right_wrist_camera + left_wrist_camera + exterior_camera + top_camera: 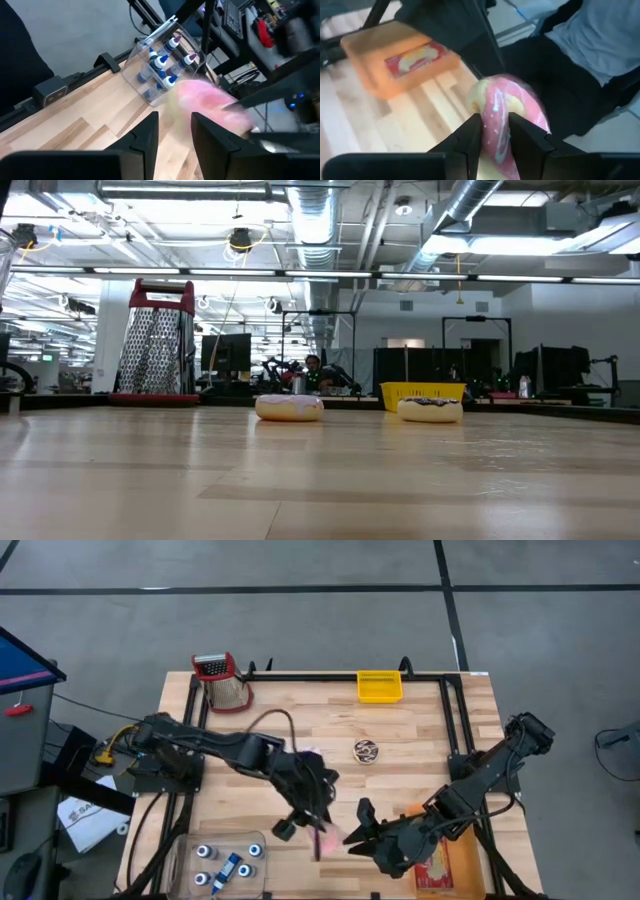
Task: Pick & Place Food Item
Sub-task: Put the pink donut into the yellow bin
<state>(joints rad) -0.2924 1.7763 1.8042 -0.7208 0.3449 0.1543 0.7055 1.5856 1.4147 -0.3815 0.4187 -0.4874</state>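
Observation:
The pink-frosted doughnut's frosted side (207, 102) is toward my right gripper's open fingers. I need to get the doughnut's edge (175, 106) between them before taking it from my left gripper.
My left gripper (318, 833) is shut on a pink-frosted doughnut (506, 102) over the table's near middle. In the left wrist view the doughnut is tilted, frosted face up, and shows above the fingers. My right gripper (352, 837) is just to its right and points at it, fingers open with nothing between them (174, 117). In the right wrist view the doughnut (207, 102) is a pink blur beyond the fingertips. A chocolate doughnut (366, 751) lies flat on the table farther back, and a pale frosted one (290, 408) lies near it. My left gripper pinches the doughnut's ring at its lower part (496, 137) between the two fingers, one in the hole and one on the outer rim. The fingers come slanting down from the table's far left. The doughnut is tilted, most of it past the fingertips, clear of the table.
A yellow tray (380, 687) and a red-framed grater (222, 680) stand at the far edge. A clear box of small bottles (225, 860) sits near left. An orange tray (448, 862) lies near right under my right arm. Bare wood lies between the doughnuts and the tray.

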